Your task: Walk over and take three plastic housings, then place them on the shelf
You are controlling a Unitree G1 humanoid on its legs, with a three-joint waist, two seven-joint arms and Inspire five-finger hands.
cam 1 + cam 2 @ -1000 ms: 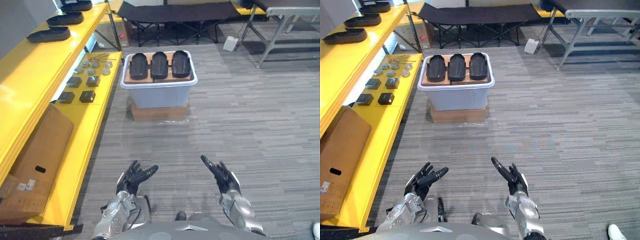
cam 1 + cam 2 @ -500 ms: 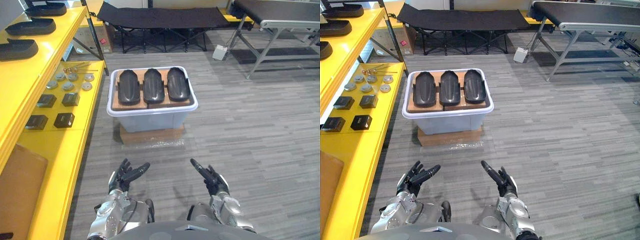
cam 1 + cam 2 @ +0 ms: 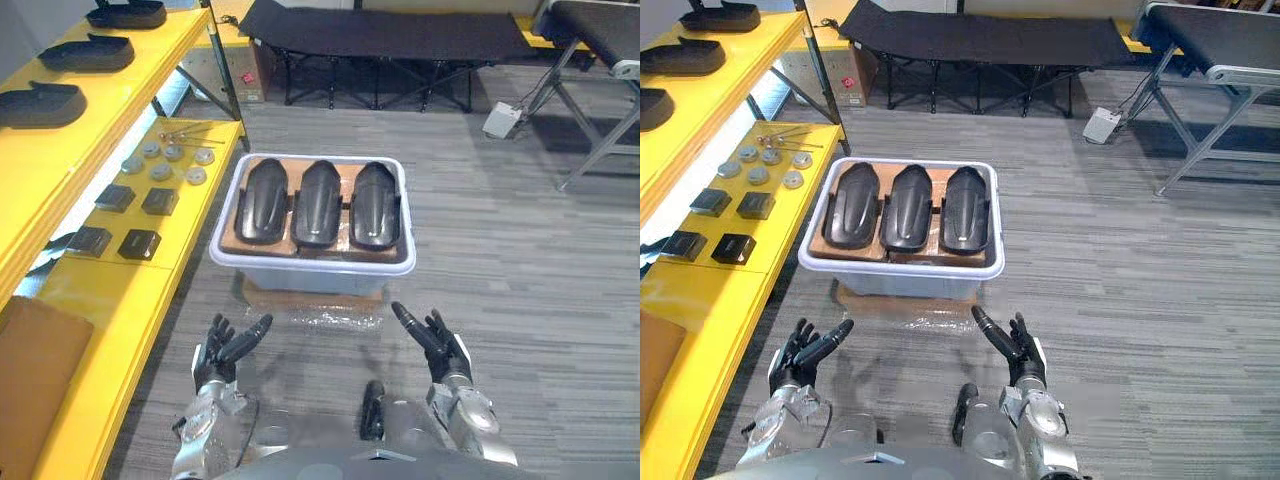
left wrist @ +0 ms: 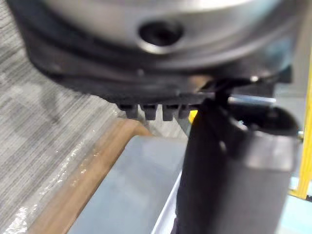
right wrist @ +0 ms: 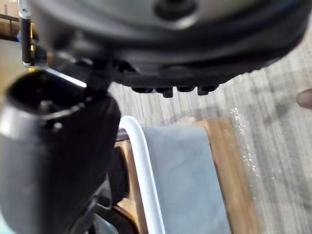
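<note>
Brown board can be seen between the black housings, so the housing closest to my right gripper will come loose by itself when I pick it up.
Three black plastic housings lie side by side on brown board inside a pale grey bin with a white rim, straight ahead. The bin rests on a cardboard box. My left hand and right hand hover open just short of the bin's near wall, fingers straight and pointing toward it, holding nothing. The bin's grey wall fills the space past my left thumb, and its white rim runs beside my right thumb. Three more black housings lie on the yellow shelf's upper level.
A yellow shelf runs along my left; its lower level carries round metal discs, small black blocks and a cardboard box. A black folding cot stands behind the bin, a grey metal frame at the far right.
The camera has moved closer, so the bin and housings now sit nearer and larger. Both hands stay open and now reach almost to the bin's front wall.
</note>
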